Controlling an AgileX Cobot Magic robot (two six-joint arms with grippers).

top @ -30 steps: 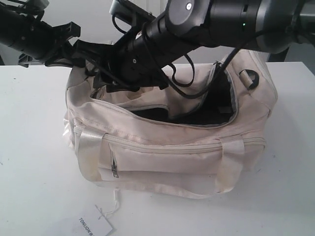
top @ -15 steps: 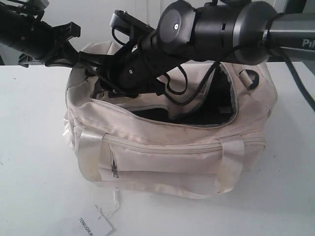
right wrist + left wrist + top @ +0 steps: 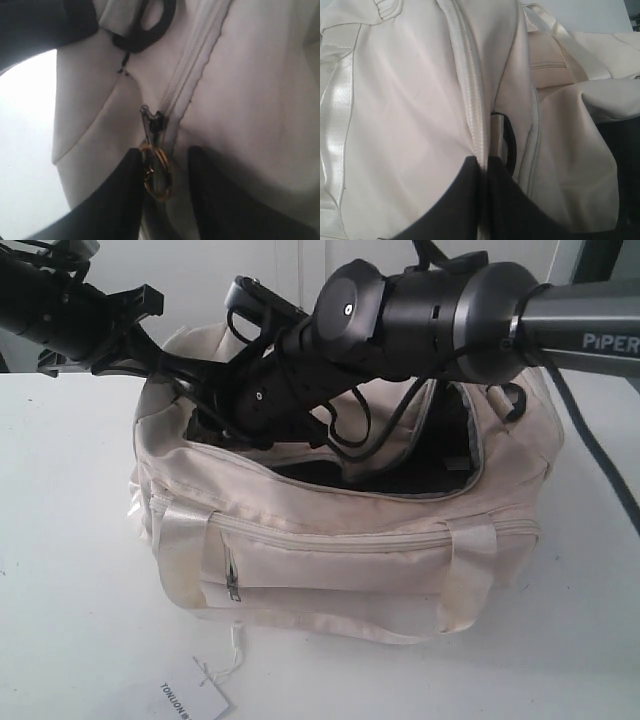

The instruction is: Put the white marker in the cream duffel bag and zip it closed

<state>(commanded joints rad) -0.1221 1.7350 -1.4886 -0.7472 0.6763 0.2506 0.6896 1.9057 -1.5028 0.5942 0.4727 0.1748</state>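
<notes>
The slider (image 3: pixel 154 120) will move along the bag's front and then turn toward the back when I pull, because the zipper edge curves (image 3: pixel 472 476) around the far end of the bag's opening.
The cream duffel bag (image 3: pixel 350 550) stands on the white table (image 3: pixel 60 540), its top gaping on black lining (image 3: pixel 420 475). My left gripper (image 3: pixel 172 375) is at the bag's left end, shut on the bag's zipper seam (image 3: pixel 472 90); in the left wrist view its gripper (image 3: pixel 482 160) pinches that strip. My right gripper (image 3: pixel 205 425) reaches across to the same end. In the right wrist view this gripper (image 3: pixel 165 152) is open, and the gold ring pull (image 3: pixel 156 175) hangs between the jaws against one finger, below the zipper slider (image 3: pixel 156 122). The white marker is out of view.
The right arm's thick forearm (image 3: pixel 430 310) lies over the bag's opening. A black strap ring (image 3: pixel 145 25) sits near the zipper's end. A paper tag (image 3: pixel 190 700) lies on the table in front of the bag.
The right arm's forearm has swung lower and further left over the bag. The left arm and the bag have stayed where they were.
</notes>
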